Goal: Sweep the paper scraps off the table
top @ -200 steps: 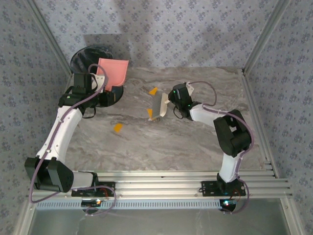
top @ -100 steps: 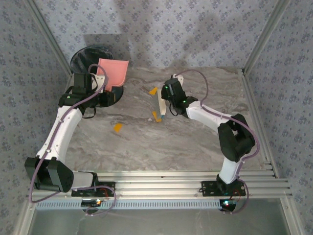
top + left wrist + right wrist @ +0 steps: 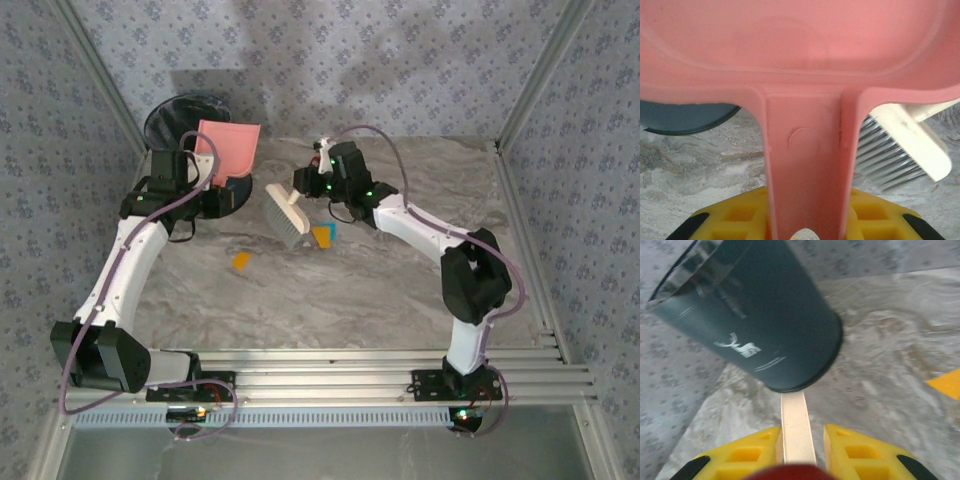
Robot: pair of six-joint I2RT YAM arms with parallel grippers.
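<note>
My right gripper is to pull the white brush (image 3: 288, 210) back past the scraps (image 3: 325, 235) first, because the brush is in the way from the orange and cyan scraps to the dustpan.
My left gripper (image 3: 220, 192) is shut on the handle (image 3: 807, 165) of a pink dustpan (image 3: 231, 146), whose pan tilts up at the table's back left. My right gripper (image 3: 306, 182) is shut on the cream handle (image 3: 796, 424) of a white brush (image 3: 286, 216). The brush's bristles hang above the table (image 3: 400, 290) just right of the dustpan. One orange paper scrap (image 3: 241, 260) lies in front of the brush head. An orange scrap (image 3: 319, 237) and a cyan scrap (image 3: 331, 231) lie together at its right. Another orange scrap (image 3: 946, 384) shows in the right wrist view.
A dark round bin (image 3: 178, 115) stands at the back left corner behind the dustpan, and it looms close ahead in the right wrist view (image 3: 745, 315). Patterned walls and aluminium posts close in the table on three sides.
My right arm has swung left across the table with the brush, bringing the brush head from mid-table close to the dustpan. A cyan scrap now shows beside the orange one. The left arm has stayed still.
</note>
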